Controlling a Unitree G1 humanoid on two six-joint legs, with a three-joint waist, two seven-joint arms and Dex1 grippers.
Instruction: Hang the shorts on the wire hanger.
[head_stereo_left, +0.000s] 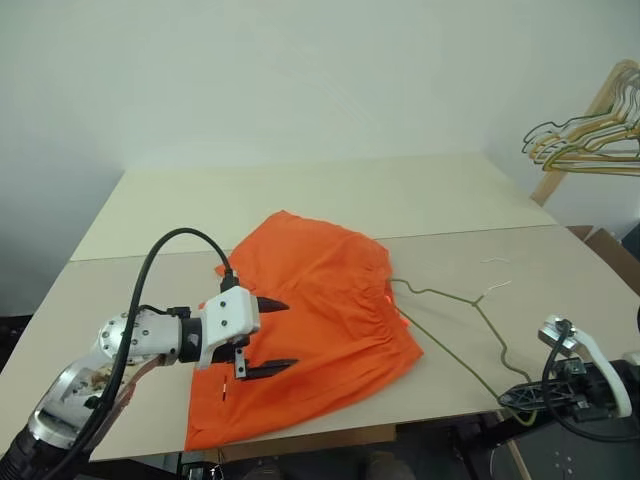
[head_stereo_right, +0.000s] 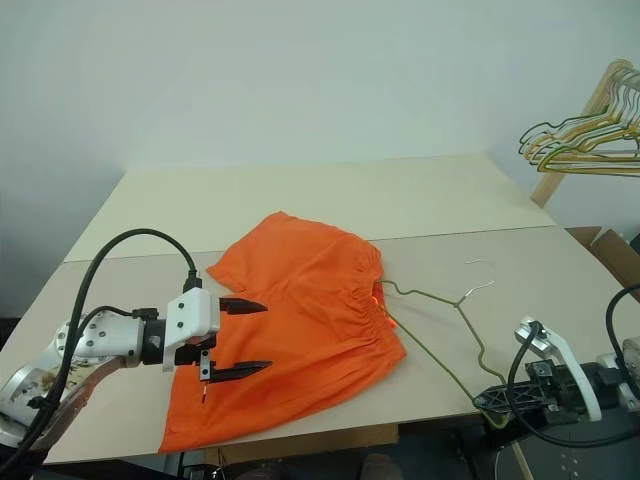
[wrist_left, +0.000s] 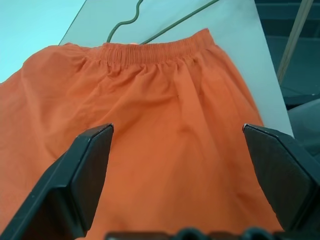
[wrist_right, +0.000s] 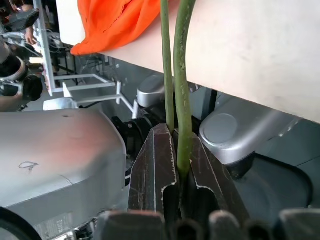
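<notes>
My gripper is to lift the puckered waistband (head_stereo_left: 387, 297), where the hanger's wires (head_stereo_left: 394, 283) go out of sight. The waistband will then gape into a loose opening around the hanger.
The bright orange shorts (head_stereo_left: 320, 300) lie spread flat on the table, with the gathered waistband toward the right. The thin grey-green wire hanger (head_stereo_left: 455, 335) lies on the table just right of the waistband, one end tucked inside it, its small hook (head_stereo_left: 495, 290) pointing away. My left gripper (head_stereo_left: 288, 335) hovers open over the left part of the shorts, holding nothing; in the left wrist view both fingers (wrist_left: 85, 175) stand wide apart above the cloth (wrist_left: 170, 115). My right gripper (wrist_right: 177, 145) is shut on the hanger's wire (wrist_right: 182, 75) at the table's front edge (head_stereo_left: 520, 400).
A wooden rack with bunched yellow and green hangers (head_stereo_left: 590, 140) stands at the far right. The table (head_stereo_left: 300, 200) has a seam across its middle behind the shorts. Cardboard (head_stereo_left: 610, 250) sits past the table's right edge.
</notes>
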